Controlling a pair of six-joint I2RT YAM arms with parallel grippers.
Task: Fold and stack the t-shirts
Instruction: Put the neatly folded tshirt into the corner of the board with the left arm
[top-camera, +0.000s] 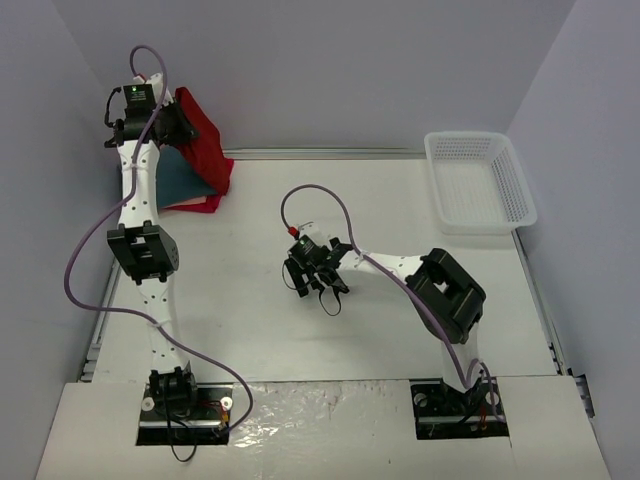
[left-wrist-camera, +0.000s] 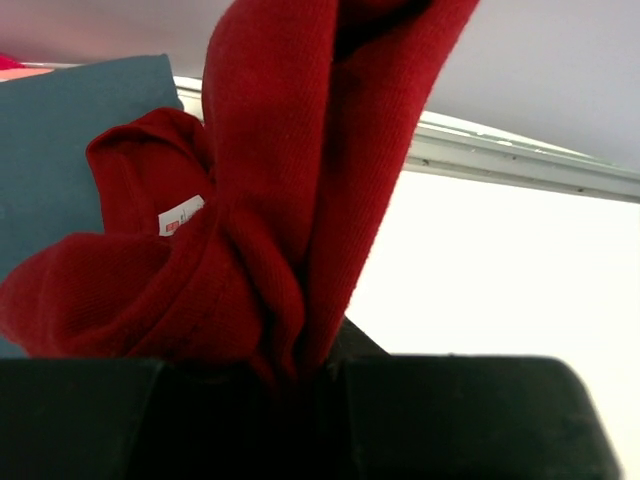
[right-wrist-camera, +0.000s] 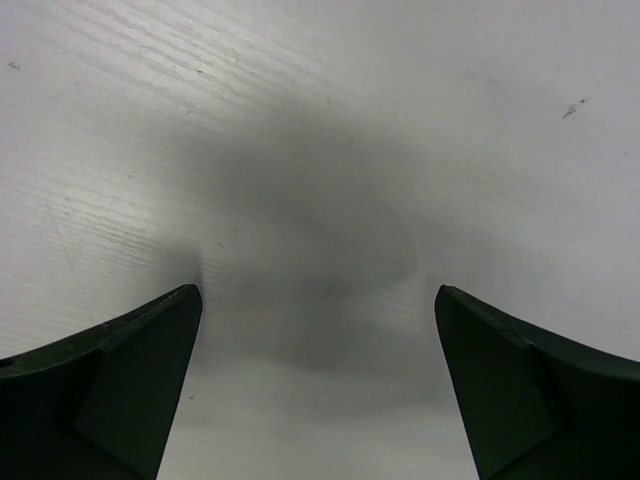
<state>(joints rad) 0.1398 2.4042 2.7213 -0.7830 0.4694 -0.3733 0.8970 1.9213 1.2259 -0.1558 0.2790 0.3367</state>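
The deep red t-shirt's lower edge (top-camera: 222, 181) is resting on the pinkish-red t-shirt, so my left gripper should go on lowering it across the slate-teal t-shirt (top-camera: 178, 182) and let go there.
My left gripper (top-camera: 180, 118) is raised at the far left corner, shut on a deep red t-shirt (top-camera: 203, 138) that hangs bunched from its jaws. In the left wrist view the red cloth (left-wrist-camera: 270, 230) fills the jaws, its white neck label showing. Under it on the table lies a slate-teal t-shirt (top-camera: 183, 177), also seen as the teal cloth (left-wrist-camera: 70, 140). A pinkish-red t-shirt (top-camera: 197, 204) peeks out beneath the teal one. My right gripper (top-camera: 318, 272) hovers over the middle of the table, open, with only bare tabletop (right-wrist-camera: 320, 220) between its fingers.
A white mesh basket (top-camera: 480, 180) stands at the far right corner of the table. Grey walls enclose the left, back and right sides. A purple cable loops along each arm.
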